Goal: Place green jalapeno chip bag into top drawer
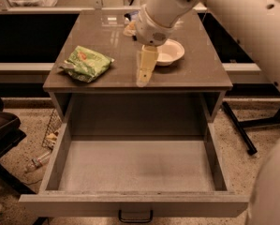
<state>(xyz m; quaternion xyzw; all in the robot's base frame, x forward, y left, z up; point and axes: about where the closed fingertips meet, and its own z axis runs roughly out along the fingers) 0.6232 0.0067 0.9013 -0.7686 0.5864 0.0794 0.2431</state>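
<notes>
The green jalapeno chip bag (pixel 86 64) will bunch up at the grip with its ends sticking out when I lift it, because the bag's wrinkled side (pixel 84 60) shows creases and loose corners.
The green jalapeno chip bag (pixel 86 63) lies on the left part of the grey-brown cabinet top (pixel 111 36), crinkled, with its red-orange logo facing up. The top drawer (pixel 135 165) is pulled fully open below, its pale bottom bare, with a dark handle (pixel 135 216) on the front panel. My gripper (pixel 144 76) hangs fingers-down over the front middle of the cabinet top, to the right of the bag and apart from it. It holds nothing that I can see.
A white bowl (pixel 170 52) sits on the cabinet top just right of the gripper. My arm hides most of a blue-and-white bag (pixel 130 20) at the back. A dark stand leg (pixel 240 130) crosses the floor at right; litter and a wire basket (pixel 50 132) lie at left.
</notes>
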